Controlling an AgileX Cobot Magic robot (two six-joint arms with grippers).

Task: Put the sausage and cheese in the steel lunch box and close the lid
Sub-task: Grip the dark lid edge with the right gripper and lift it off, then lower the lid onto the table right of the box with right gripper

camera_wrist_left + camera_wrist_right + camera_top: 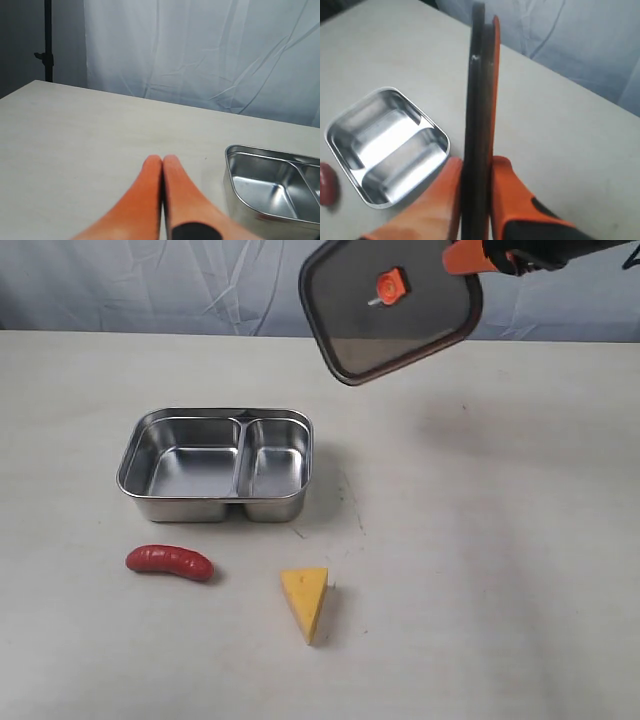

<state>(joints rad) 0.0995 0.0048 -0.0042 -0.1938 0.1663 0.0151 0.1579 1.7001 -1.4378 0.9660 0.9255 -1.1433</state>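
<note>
My right gripper should put the raised dark lid down flat beside the lunch box (404, 510) before the food goes in, with the lunch box empty (194, 458).
The steel lunch box (215, 465) stands open on the table, both compartments bare. In front of it lie the red sausage (169, 561) and, to its right, the yellow cheese (307, 602) wedge. High at the back right, my right gripper (470, 255) is shut on one edge of the dark lid (392, 308), which hangs tilted in the air. In the right wrist view the lid (479, 100) runs edge-on between the orange fingers (510, 185), with the lunch box (387, 145) below. My left gripper (162, 161) is shut and holds nothing, out of the exterior view and away from the lunch box (272, 185).
A pale wrinkled curtain (150, 285) hangs behind the table's far edge. A dark stand (47, 40) rises beyond the table corner in the left wrist view.
</note>
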